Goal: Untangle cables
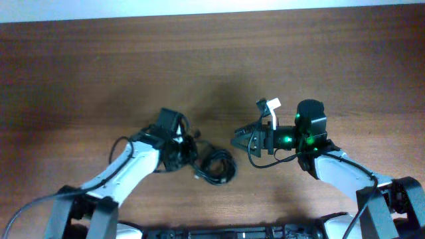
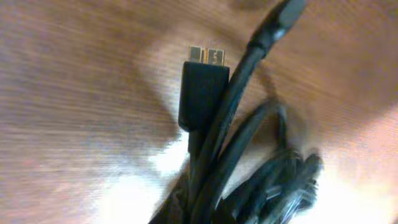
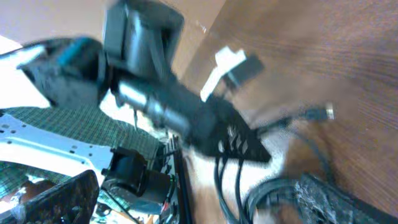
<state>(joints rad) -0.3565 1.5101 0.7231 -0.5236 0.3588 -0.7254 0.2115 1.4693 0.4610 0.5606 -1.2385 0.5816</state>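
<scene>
The cables (image 2: pixel 198 146) are pinched just behind the plugs by my left gripper, so my right gripper should hold the bunched coil (image 1: pixel 227 170) while my left gripper takes its loops.
A bundle of thin black cables (image 1: pixel 216 166) lies coiled on the wooden table between the arms. My left gripper (image 1: pixel 186 150) sits at the bundle's left edge. In the left wrist view the cables (image 2: pixel 249 180) run up from the bottom edge where my fingertips are, with a flat black plug (image 2: pixel 202 87) with gold contacts standing up. The closed fingertips themselves just show at the bottom edge. The right wrist view shows strands (image 3: pixel 229 180) hanging from the left gripper's tip (image 3: pixel 239 146). My right gripper (image 1: pixel 240 140) points left, close to the bundle. Both dark fingers show, wide apart, one beside a cable loop (image 3: pixel 264 193).
A small white mount with a dark camera (image 1: pixel 270 106) sits on the right gripper; the left gripper's one shows in the right wrist view (image 3: pixel 230 62). A loose small plug end (image 3: pixel 326 113) lies on the wood. The table's far edge (image 1: pixel 212 14) borders a white surface.
</scene>
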